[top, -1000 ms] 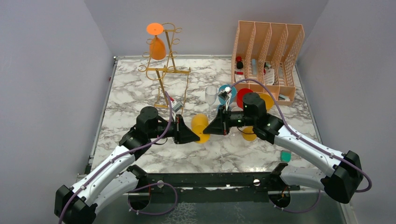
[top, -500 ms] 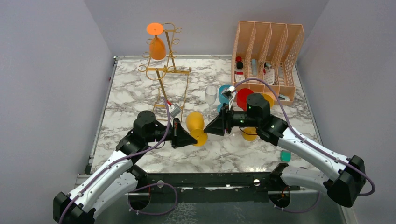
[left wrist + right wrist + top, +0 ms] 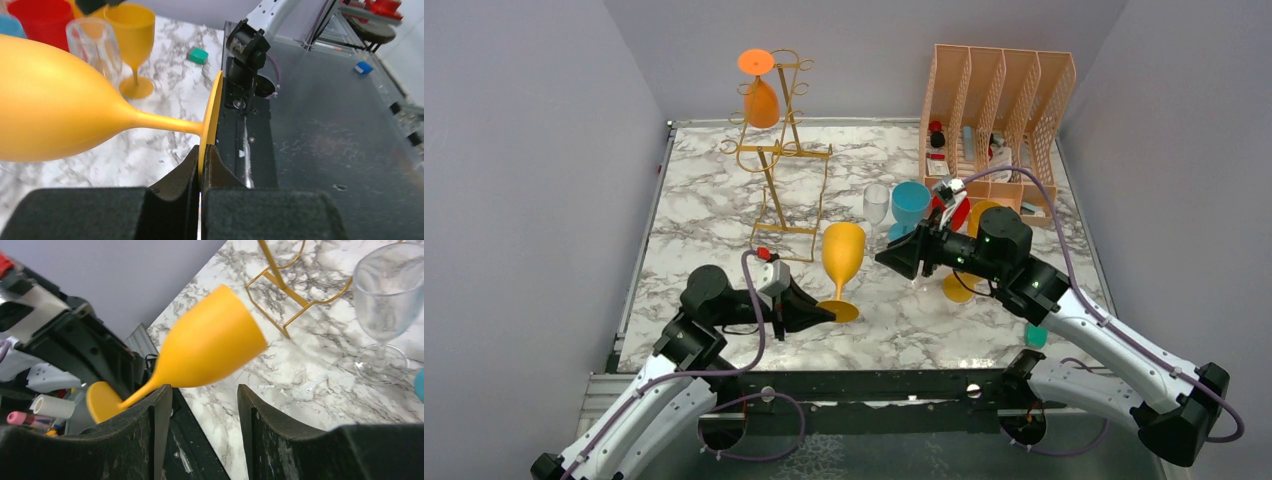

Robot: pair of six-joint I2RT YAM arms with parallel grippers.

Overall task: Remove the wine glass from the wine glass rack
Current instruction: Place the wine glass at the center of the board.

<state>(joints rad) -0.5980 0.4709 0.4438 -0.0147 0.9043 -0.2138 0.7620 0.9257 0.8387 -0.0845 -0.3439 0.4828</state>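
My left gripper is pinching the foot (image 3: 842, 311) the yellow wine glass must stand on. Next, I take the glass's rim (image 3: 861, 233) with my right gripper before I set the glass upright.
A yellow wine glass (image 3: 842, 250) is held on its side in the air near the table's front, apart from the gold wire wine glass rack (image 3: 776, 150). My left gripper (image 3: 822, 316) is shut on the rim of the glass's foot. In the left wrist view the thin foot disc sits pinched between the fingers of that gripper (image 3: 201, 150), and the bowl of the wine glass (image 3: 55, 120) reaches out to the left. My right gripper (image 3: 886, 257) hangs open just right of the bowl and touches nothing. In the right wrist view the glass (image 3: 210, 347) lies beyond the open right gripper (image 3: 205, 390). An orange wine glass (image 3: 761, 100) hangs upside down on the rack.
A clear glass (image 3: 876, 205), a blue glass (image 3: 911, 203), a red one (image 3: 957, 213) and another yellow one (image 3: 969, 280) stand under my right arm. The peach file organiser (image 3: 999, 110) is at the back right. A teal cube (image 3: 1035, 334) lies near the front right edge.
My right gripper has opened, let go of the yellow glass and drawn back to the right. My left gripper closed on the foot, pulled the glass nearer and swung its foot toward the front, with the glass still tipped on its side.
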